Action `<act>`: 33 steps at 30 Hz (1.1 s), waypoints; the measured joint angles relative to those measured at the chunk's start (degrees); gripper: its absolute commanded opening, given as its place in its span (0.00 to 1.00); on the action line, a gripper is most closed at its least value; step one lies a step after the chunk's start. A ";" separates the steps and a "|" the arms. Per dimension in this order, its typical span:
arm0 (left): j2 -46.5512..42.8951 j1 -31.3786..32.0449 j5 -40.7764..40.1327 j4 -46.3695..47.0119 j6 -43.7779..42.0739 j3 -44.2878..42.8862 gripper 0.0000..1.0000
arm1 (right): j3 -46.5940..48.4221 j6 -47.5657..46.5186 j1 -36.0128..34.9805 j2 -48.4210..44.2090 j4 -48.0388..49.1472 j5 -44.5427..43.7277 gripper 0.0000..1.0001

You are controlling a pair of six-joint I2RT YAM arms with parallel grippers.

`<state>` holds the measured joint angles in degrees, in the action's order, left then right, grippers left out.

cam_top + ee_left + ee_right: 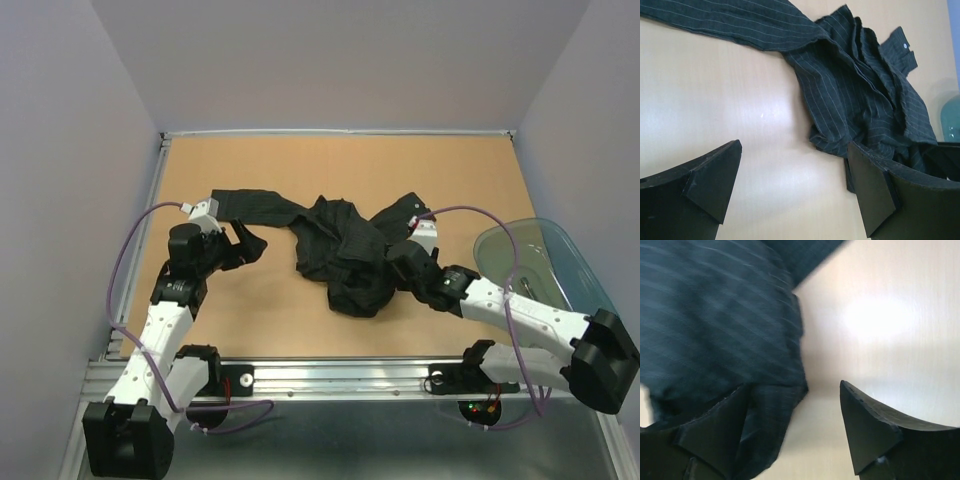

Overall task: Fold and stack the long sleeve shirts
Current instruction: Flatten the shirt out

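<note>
The long sleeve shirt [322, 238] is lying with its middle in loose, overlapping folds [360, 252], so it will open out into a wide sheet when I lift and spread it.
One long sleeve shirt [345, 255], black with fine pale pinstripes, lies crumpled in the middle of the table. One sleeve [255, 207] stretches out to the left. My left gripper [245, 243] hovers just below that sleeve. In the left wrist view it [794, 146] is open over bare wood, with the shirt [850, 90] up and to its right. My right gripper [400, 262] is at the shirt's right side. In the right wrist view it [794, 387] is open, and a cloth edge [775, 405] lies against the left finger without being pinched.
A clear bluish plastic bin [535, 262] stands at the right edge of the table, close to the right arm. A metal rail [340, 375] runs along the near edge. Grey walls close in the left, the right and the back.
</note>
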<state>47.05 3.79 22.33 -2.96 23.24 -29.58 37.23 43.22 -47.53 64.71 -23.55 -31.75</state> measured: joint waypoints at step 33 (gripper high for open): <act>39.17 23.74 -6.32 14.19 11.43 -9.94 0.72 | 27.93 -44.13 -1.84 23.37 0.83 17.11 0.76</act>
<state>86.21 27.53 16.01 11.22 34.68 -39.53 65.17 -0.91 -49.36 88.07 -22.72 -14.63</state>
